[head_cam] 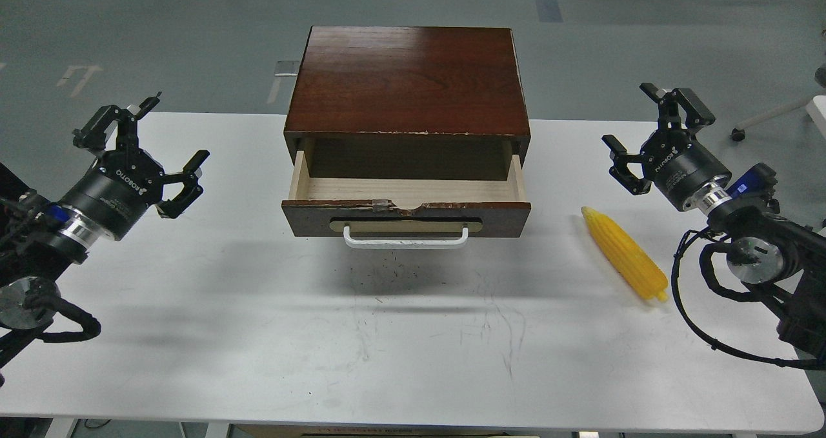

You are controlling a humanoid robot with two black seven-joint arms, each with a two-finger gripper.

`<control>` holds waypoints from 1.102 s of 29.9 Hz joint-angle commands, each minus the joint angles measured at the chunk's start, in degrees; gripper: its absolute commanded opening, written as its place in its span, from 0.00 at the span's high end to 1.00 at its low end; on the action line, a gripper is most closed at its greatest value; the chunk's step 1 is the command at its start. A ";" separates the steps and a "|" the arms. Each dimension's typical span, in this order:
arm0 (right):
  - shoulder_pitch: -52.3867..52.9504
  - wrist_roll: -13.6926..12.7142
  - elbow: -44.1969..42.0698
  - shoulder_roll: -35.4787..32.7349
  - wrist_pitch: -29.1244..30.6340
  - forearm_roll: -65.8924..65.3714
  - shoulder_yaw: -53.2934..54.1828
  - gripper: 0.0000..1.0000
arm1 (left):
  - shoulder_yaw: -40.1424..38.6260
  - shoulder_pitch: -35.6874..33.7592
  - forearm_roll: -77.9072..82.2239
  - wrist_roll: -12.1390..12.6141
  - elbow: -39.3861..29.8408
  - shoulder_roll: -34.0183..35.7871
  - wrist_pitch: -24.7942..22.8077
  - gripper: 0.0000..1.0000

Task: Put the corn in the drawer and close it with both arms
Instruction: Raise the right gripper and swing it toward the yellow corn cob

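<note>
The yellow corn's length (pixel 625 253) is less than the width of the drawer's opening (pixel 410 179), so I expect the corn to fit lying crosswise when the robot lowers it in.
A yellow ribbed corn (pixel 624 253) lies on the white table (pixel 258 335) to the right of the drawer, its tapered tip pointing up-left. The drawer (pixel 406 217) of the dark brown cabinet (pixel 408 80) stands pulled out, its pale wood inside empty, with a white bar handle (pixel 405 239) on its front. My left gripper (pixel 153 141) hovers open at the table's left side, well away from the drawer. My right gripper (pixel 652 135) is open too, above and slightly right of the corn, holding nothing.
The cabinet sits at the table's back centre. Grey floor lies beyond the table, with a white chair base (pixel 774 112) at the far right. My right arm's cables (pixel 694 302) hang close to the corn's blunt end.
</note>
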 commanded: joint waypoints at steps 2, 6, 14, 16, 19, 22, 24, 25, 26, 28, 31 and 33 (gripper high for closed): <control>-0.07 0.00 -0.01 -0.08 -0.06 0.00 0.00 0.00 | 0.01 0.01 0.00 0.00 -0.01 -0.17 -0.01 0.01; -0.07 0.00 -0.01 0.01 -0.06 0.00 0.00 0.00 | 0.01 0.01 0.00 0.00 -0.01 -0.08 -0.01 0.01; 0.89 0.00 0.51 -0.96 0.73 -0.43 -0.27 0.00 | 0.01 -1.04 0.00 0.00 -0.01 0.53 -0.01 0.01; 1.24 0.00 0.78 -1.66 0.90 -0.61 -0.35 0.00 | -0.08 -1.22 0.00 0.00 -0.01 0.45 -0.01 0.01; 3.43 0.00 1.04 -5.60 1.74 -1.66 -0.44 0.00 | -0.08 -1.92 0.00 0.00 -0.01 0.18 -0.01 0.01; 5.89 0.00 1.56 -8.60 1.74 -8.22 -0.44 0.00 | 0.01 -1.93 0.00 0.00 -0.09 0.09 -0.01 0.01; 6.60 0.00 2.00 -9.92 1.74 -13.33 -0.53 0.00 | 0.01 -1.93 0.00 0.00 -0.18 0.18 -0.01 0.01; 7.39 0.00 2.79 -11.58 1.74 -18.92 -0.53 0.00 | 0.01 -1.93 0.00 0.00 -0.09 0.18 -0.01 0.01; 7.83 0.00 3.41 -12.55 1.74 -21.85 -0.53 0.00 | 0.01 -1.93 0.00 0.00 -0.18 0.18 -0.01 0.01; 8.89 0.00 6.04 -15.19 1.74 -32.73 -0.53 0.00 | 0.09 -1.93 0.00 0.00 -0.53 0.27 -0.01 0.01; 9.15 0.00 9.02 -17.04 1.74 -42.49 -0.70 0.00 | 0.09 -1.93 0.00 0.00 -0.71 0.44 -0.01 0.01; 9.42 0.00 10.87 -17.83 1.74 -49.17 -2.01 0.00 | 0.10 -1.93 0.00 0.00 -0.80 0.53 -0.01 0.01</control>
